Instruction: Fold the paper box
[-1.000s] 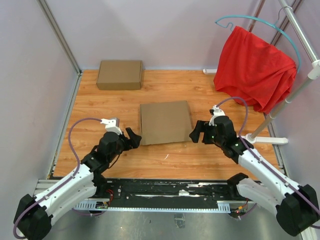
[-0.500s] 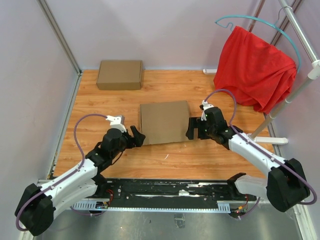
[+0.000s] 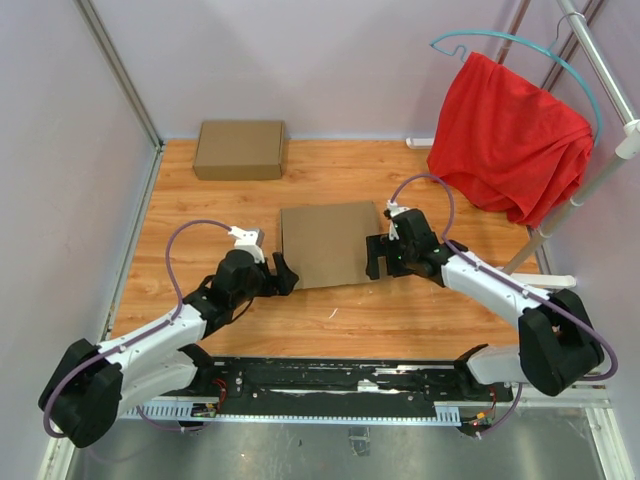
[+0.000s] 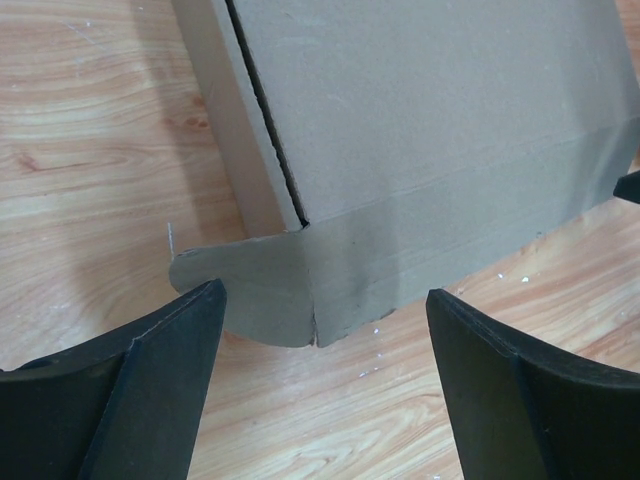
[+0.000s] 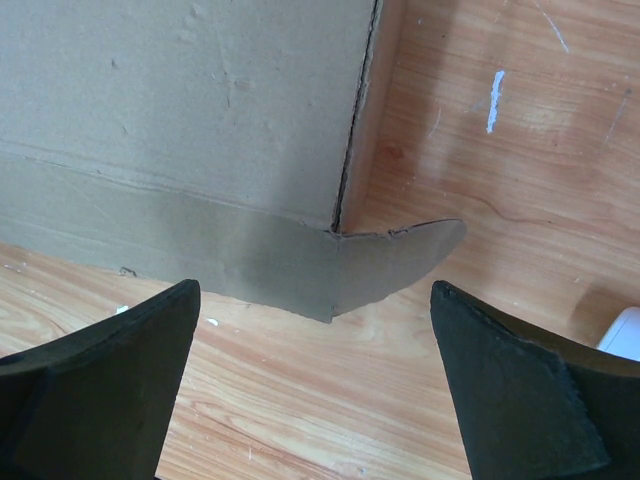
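My right gripper needs to push the ear flap [image 5: 400,259] beside it inward behind the front flap [image 5: 265,258] before tucking, because the ear flap sticks out past the side of the box.
The paper box [image 3: 325,243] lies flat at the middle of the wooden table, its lid down but its front flap still untucked. Its near left corner with a rounded ear flap shows in the left wrist view [image 4: 420,150]. Its near right corner with its ear flap shows in the right wrist view [image 5: 190,120]. My left gripper [image 3: 280,272] is open at the box's near left corner, the ear flap just ahead of the gap. My right gripper [image 3: 378,256] is open at the near right corner, its ear flap also just ahead. Neither holds anything.
A second, fully formed flat brown box [image 3: 239,149] sits at the back left. A red cloth [image 3: 510,135] hangs on a hanger from a metal rack [image 3: 590,180] at the right, whose white foot [image 3: 535,281] rests on the table. Grey walls enclose the table.
Both grippers have moved inward toward the paper box's near corners. The right arm has swung left and the left arm has reached right. The box has not moved.
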Action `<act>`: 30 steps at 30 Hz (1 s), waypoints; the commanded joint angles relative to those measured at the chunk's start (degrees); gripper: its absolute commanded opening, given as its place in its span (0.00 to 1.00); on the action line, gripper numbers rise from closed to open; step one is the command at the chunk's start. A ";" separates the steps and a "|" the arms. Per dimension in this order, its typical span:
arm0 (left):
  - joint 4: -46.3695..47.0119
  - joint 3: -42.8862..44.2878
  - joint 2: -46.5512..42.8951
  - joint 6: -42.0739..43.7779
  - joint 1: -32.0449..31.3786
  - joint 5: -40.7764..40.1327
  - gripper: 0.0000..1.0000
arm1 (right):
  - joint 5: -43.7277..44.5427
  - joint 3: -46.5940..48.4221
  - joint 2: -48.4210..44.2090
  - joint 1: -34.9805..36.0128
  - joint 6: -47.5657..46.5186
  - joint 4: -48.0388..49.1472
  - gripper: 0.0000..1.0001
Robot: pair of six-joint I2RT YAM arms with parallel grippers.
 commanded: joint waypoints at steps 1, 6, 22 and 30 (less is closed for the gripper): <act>2.64 1.67 0.90 1.60 -0.08 3.10 0.87 | 0.94 1.73 1.93 1.55 -1.50 -1.42 0.99; 5.27 0.96 1.34 0.83 -0.21 7.02 0.87 | -0.99 2.91 3.19 3.83 -1.79 -1.01 0.99; -2.06 2.04 0.26 2.62 -0.30 -2.15 0.88 | 10.55 7.00 3.45 6.78 -2.16 -7.21 0.98; 1.04 1.68 2.34 2.51 -0.30 -0.58 0.89 | 6.86 8.62 7.30 6.74 -2.13 -6.31 0.98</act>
